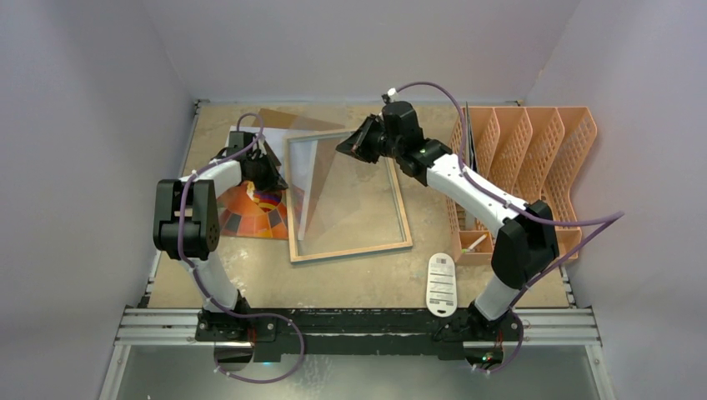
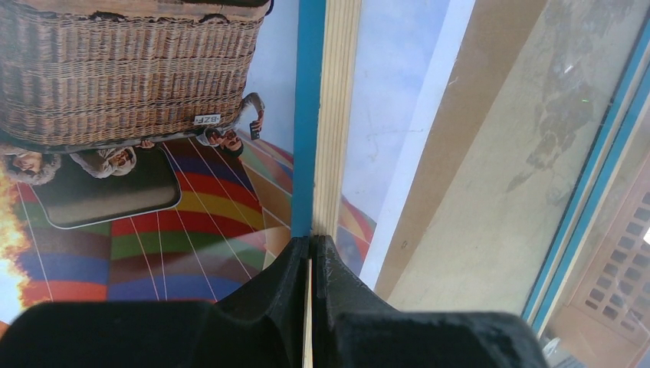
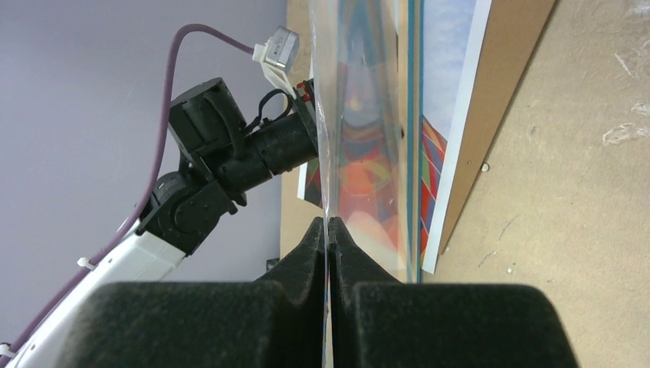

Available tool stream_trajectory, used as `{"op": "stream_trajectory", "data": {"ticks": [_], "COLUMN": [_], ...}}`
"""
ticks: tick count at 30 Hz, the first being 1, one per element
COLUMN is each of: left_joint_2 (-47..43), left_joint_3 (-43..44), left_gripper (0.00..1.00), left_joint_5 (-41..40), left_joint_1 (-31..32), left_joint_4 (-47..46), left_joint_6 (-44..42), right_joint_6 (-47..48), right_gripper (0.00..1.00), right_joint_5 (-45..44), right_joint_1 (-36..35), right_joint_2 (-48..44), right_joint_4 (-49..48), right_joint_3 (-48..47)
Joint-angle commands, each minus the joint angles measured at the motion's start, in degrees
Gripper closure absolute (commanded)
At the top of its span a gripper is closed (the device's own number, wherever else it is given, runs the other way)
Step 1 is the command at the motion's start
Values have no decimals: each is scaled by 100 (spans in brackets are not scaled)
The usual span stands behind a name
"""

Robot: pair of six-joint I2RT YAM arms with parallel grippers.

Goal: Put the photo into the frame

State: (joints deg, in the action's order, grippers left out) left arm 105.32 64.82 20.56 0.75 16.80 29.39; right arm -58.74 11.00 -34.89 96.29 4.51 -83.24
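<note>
The tilted glass pane sticks out past the frame's far rail (image 1: 322,133). Next, my right gripper pulls the pane back over the frame's opening (image 1: 357,204) and then lowers it in first.
The frame (image 1: 350,250) lies in the middle of the table with its light wood back up. My left gripper (image 1: 279,179) is shut on its left rail; the left wrist view shows the blue-and-wood rail (image 2: 326,115) running out from between the closed fingers. The photo (image 1: 250,215) of the colourful balloon and basket (image 2: 176,215) lies face up just left of the frame. My right gripper (image 1: 348,148) is shut on the right edge of the clear glass pane (image 1: 321,179), which is tilted up over the frame. The pane's thin edge (image 3: 326,115) rises from the closed fingers.
A plain brown backing board (image 1: 279,121) lies behind the photo, and its edge (image 3: 510,69) shows in the right wrist view. An orange slotted file organiser (image 1: 534,167) stands at the right. A white labelled card (image 1: 442,283) lies near the right arm's base.
</note>
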Motion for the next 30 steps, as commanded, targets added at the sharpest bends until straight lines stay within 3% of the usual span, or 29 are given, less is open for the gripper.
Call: {"op": "stream_trajectory", "data": {"ticks": [1,13,22,30], "left_joint_2": [137,179,165,164], "left_joint_3": [-21,38,50,49], "left_gripper": [98,96,95,94], "left_joint_5": [-169,-182,-185,-221], "left_joint_1": [-5,-12,-5,-5], "left_joint_4": [47,112,125,155], "left_joint_6": [-100,-134,-135,-159], "right_joint_6": [-58,550,1203,1200], "right_gripper": [100,100,100,100], "right_joint_5": [-83,-505,-132,111], "right_joint_1": [1,296,413,411], "right_joint_2": [-15,135,275,176], "right_joint_4": [102,228,-122,-770], "right_joint_3": [-72,73,328,710]}}
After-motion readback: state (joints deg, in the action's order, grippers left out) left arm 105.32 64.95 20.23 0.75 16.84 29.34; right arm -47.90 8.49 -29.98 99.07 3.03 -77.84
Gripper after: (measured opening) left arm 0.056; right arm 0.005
